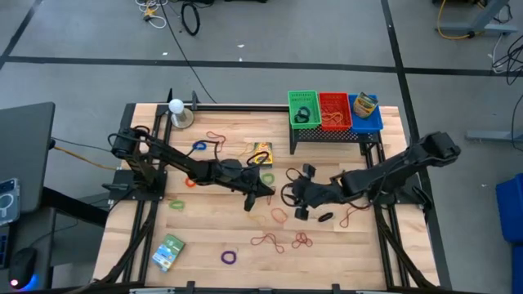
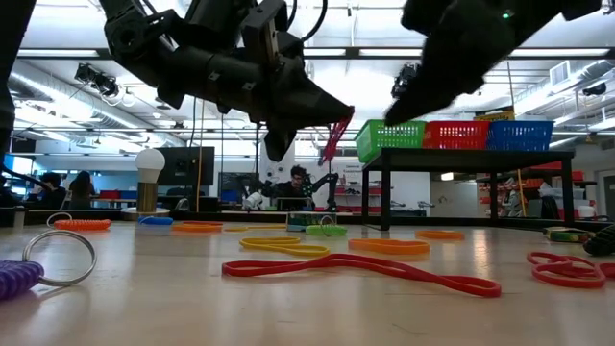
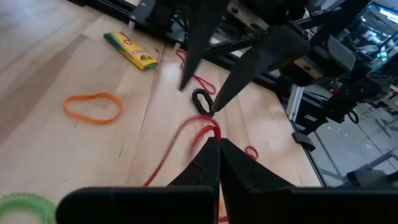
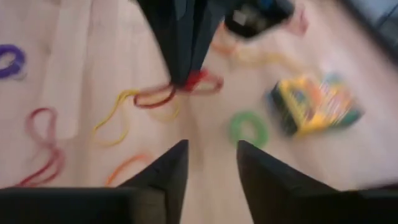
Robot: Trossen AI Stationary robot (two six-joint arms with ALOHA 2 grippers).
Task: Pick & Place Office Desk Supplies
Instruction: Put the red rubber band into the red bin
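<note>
Next, my right gripper takes the red rubber band (image 2: 336, 141) and brings it to the red basket (image 1: 333, 113), because my left gripper is holding it far from there.
Over the table's middle, my left gripper (image 1: 263, 193) is shut on a red rubber band (image 2: 334, 135), held well above the wood. My right gripper (image 4: 211, 158) faces it from the table's right side, open, its fingers a little short of the band and touching nothing. Loose rubber bands in red, orange, yellow and green lie flat on the table, among them a long red one (image 2: 365, 267). A yellow crayon box (image 1: 261, 153) lies flat behind the grippers. A green-blue packet (image 1: 169, 251) lies near the front left. My left gripper pinches the red rubber band at a bend of the loop (image 3: 210, 129), right at its fingertips. The fingers come from the table's left, slanting slightly down. The band hangs slack below the tips, clear of the table.
Green, red and blue baskets (image 1: 335, 110) stand on a black rack at the back right. A white ball on a round metal base (image 1: 177, 110) stands at the back left. A purple ring (image 1: 229, 257) lies near the front edge.
</note>
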